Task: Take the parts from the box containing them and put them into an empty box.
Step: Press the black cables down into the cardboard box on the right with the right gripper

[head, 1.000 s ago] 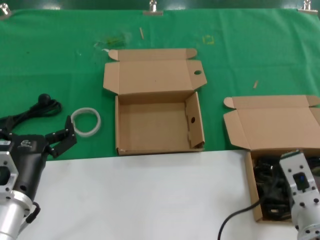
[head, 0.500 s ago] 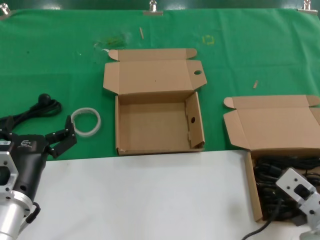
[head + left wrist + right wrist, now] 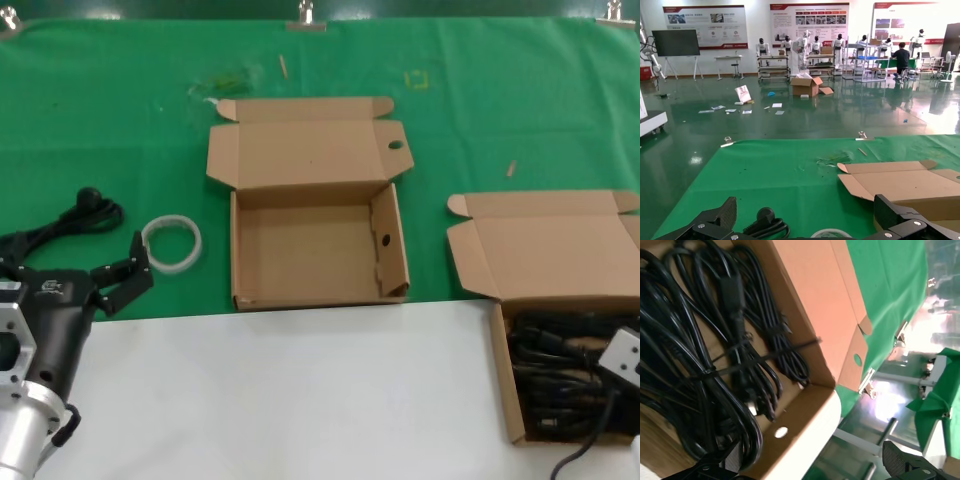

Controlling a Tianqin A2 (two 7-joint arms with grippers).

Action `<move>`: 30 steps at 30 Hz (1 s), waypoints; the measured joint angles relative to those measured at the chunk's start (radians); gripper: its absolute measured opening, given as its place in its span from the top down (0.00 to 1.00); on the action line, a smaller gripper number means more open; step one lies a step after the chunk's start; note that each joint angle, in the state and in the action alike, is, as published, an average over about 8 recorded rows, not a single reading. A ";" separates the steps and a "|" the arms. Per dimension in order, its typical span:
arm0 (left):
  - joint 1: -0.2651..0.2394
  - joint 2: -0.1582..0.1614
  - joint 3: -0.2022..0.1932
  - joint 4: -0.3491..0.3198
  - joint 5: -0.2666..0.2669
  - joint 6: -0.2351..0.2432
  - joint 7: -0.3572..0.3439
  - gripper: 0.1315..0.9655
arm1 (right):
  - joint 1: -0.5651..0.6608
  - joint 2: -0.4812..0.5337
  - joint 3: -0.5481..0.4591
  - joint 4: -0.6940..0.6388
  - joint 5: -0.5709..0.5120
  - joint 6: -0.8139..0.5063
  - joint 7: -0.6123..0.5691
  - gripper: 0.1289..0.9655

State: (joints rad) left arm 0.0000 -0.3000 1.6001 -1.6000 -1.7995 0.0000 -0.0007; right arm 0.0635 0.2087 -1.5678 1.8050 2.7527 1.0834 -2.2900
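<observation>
A tie (image 3: pixel 710 373) holds the black cord bundle's middle tight, so the bundle (image 3: pixel 729 402) will stay coiled and come away from its neighbours when I pick it up.
The parts (image 3: pixel 560 385), black cords in tied bundles, fill the box containing them (image 3: pixel 505 345) at the table's right front; its plain lid (image 3: pixel 545 245) lies open behind. In the right wrist view the cords (image 3: pixel 715 365) lie close below my right gripper (image 3: pixel 812 467), which is open, one finger by the cords and the other beyond the carton wall (image 3: pixel 805 425). The head view shows only that arm's grey wrist (image 3: pixel 625 358). The empty box (image 3: pixel 240 250) stands open at the centre, with an oval hole (image 3: pixel 395 145) in its lid. My left gripper (image 3: pixel 125 280) waits open at the left front.
A white ring of tubing (image 3: pixel 172 243) and a loose black cord with plug (image 3: pixel 85 210) lie on the green cloth just ahead of the left gripper (image 3: pixel 810 230); both show in the left wrist view, plug (image 3: pixel 765 220) and ring (image 3: pixel 832 233). White tabletop (image 3: pixel 300 390) spans the front.
My right arm has pulled back toward the lower right edge of the head view, uncovering more of the cords in the carton. The left arm and both cartons have not moved.
</observation>
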 joint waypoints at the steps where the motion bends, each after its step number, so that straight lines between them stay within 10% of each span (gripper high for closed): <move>1: 0.000 0.000 0.000 0.000 0.000 0.000 0.000 0.00 | 0.003 0.000 0.010 -0.007 0.000 -0.008 -0.012 0.00; 30: 0.000 0.000 0.000 0.000 0.000 0.000 0.000 0.00 | -0.024 -0.046 0.071 0.004 0.000 -0.079 -0.033 0.00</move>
State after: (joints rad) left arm 0.0000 -0.3000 1.6001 -1.6000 -1.7995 0.0000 -0.0005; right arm 0.0394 0.1631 -1.4972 1.8089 2.7530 1.0043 -2.3229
